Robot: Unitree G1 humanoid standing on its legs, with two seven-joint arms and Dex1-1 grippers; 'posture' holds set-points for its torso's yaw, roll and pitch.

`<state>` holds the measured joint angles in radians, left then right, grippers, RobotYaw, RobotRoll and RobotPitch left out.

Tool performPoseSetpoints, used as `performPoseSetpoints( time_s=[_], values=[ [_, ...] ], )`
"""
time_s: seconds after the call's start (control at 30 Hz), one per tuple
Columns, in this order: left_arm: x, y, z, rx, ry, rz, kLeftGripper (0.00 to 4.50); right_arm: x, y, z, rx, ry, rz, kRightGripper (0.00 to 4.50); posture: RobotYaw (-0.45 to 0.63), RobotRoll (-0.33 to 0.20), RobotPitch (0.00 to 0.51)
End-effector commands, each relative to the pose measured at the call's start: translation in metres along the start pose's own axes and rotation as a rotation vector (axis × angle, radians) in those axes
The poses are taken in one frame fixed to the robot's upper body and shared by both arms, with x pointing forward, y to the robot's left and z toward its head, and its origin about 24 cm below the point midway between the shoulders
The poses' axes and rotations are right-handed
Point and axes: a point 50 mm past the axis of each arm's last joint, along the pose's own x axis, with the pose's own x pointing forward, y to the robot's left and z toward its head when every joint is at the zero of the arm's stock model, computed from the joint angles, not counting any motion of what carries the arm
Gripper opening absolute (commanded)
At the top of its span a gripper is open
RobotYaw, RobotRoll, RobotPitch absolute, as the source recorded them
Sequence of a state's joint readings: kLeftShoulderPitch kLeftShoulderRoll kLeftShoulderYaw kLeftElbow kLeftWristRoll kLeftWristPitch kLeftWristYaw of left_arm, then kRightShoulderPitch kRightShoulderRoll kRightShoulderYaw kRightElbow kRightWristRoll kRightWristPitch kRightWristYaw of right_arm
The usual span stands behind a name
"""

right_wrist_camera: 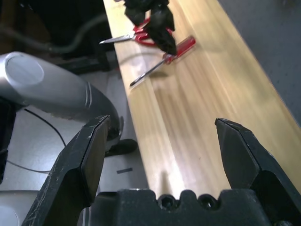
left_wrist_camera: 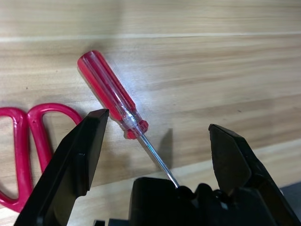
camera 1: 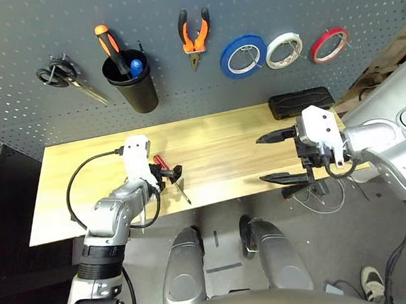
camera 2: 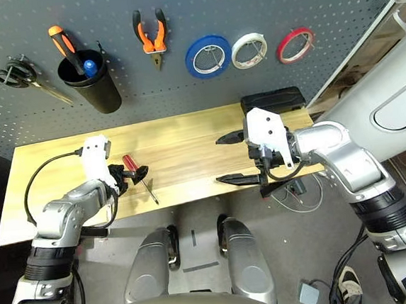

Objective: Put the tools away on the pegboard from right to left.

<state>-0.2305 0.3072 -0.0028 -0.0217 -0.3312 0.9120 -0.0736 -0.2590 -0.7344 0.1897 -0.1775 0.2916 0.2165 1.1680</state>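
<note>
The screwdriver will lean with its handle out when I lower it into the black cup, because the cup has space beside the orange-handled tool.
The red tape ring and the orange-and-black pliers hang on hooks of the dark grey pegboard. A slim red-handled screwdriver lies on the wooden table at the front left, and the red-handled scissors lie right beside it. My left gripper hovers open just over the screwdriver, with the shaft running between its fingers. Over the table's right part, my right gripper stands wide open and holds nothing.
Black-handled scissors, a black cup with an orange-handled tool, a blue tape roll and a white tape roll are on the pegboard too. A black case lies at the table's back right. Cables lie on the floor below the front right edge.
</note>
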Motion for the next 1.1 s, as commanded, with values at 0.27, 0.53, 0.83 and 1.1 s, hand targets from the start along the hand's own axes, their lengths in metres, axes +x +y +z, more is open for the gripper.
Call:
performPoseSetpoints(
  time_s=[0.27,0.53,0.83,1.1],
  values=[
    [0.023,0.008,-0.02,-0.011,0.013,0.17,4.5,-0.006,0.021,-0.017,0.007,0.046,-0.014,4.49,-0.1,0.0,0.328],
    [0.034,0.002,-0.022,-0.013,0.017,0.171,4.5,-0.006,0.026,-0.015,0.019,0.056,-0.015,4.49,-0.12,0.0,0.342],
    [0.037,0.001,-0.028,-0.023,0.032,0.17,2.32,-0.008,0.022,-0.013,0.024,0.064,-0.028,4.5,-0.11,0.0,0.332],
    [0.018,0.009,-0.011,-0.008,-0.046,0.137,0.86,-0.013,0.015,-0.019,0.046,0.051,-0.03,4.5,-0.06,0.0,0.307]
  ],
)
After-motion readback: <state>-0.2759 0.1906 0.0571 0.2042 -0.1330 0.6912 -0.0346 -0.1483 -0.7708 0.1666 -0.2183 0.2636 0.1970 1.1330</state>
